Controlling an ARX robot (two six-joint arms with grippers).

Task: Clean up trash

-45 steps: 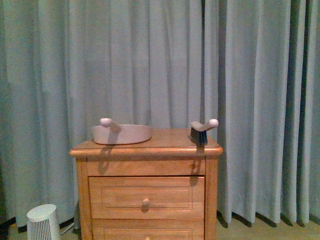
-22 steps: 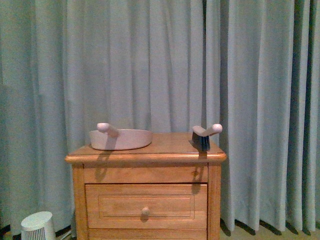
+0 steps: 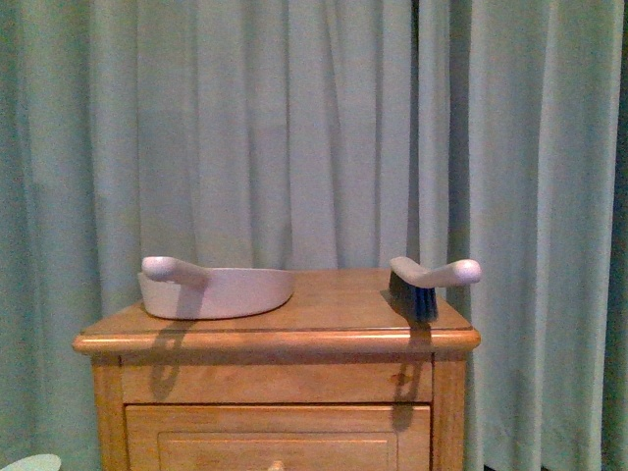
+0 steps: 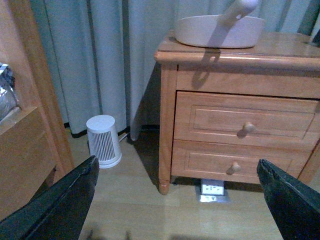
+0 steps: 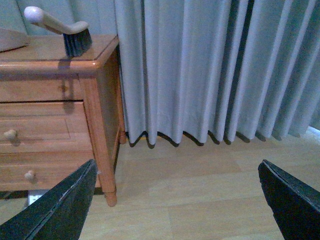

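Note:
The beige dustpan's rim (image 3: 252, 270) is unbroken and only curtain shows above it, so I should expect to find the dustpan empty when I lift it.
The trash is out of view in every frame. A beige dustpan (image 3: 218, 291) lies on the left of the wooden nightstand's top (image 3: 324, 339), its handle pointing left. A hand brush (image 3: 432, 280) with dark bristles and a pale handle stands at the top's right edge. In the left wrist view my left gripper (image 4: 176, 167) is open above the floor in front of the nightstand's drawers, and the dustpan (image 4: 220, 31) sits high above it. My right gripper (image 5: 177, 165) is open over bare floor beside the nightstand, well below the brush (image 5: 65, 30). Neither holds anything.
Grey-green curtains (image 3: 294, 128) hang behind and beside the nightstand. A small white ribbed heater (image 4: 104, 140) stands on the floor to its left. A white socket block (image 4: 212, 189) lies under it. Another wooden piece (image 4: 30, 130) is close beside my left arm.
The front view has closed in on the nightstand, which now looks larger and fills more of the frame. The white heater has nearly slipped out at the lower left.

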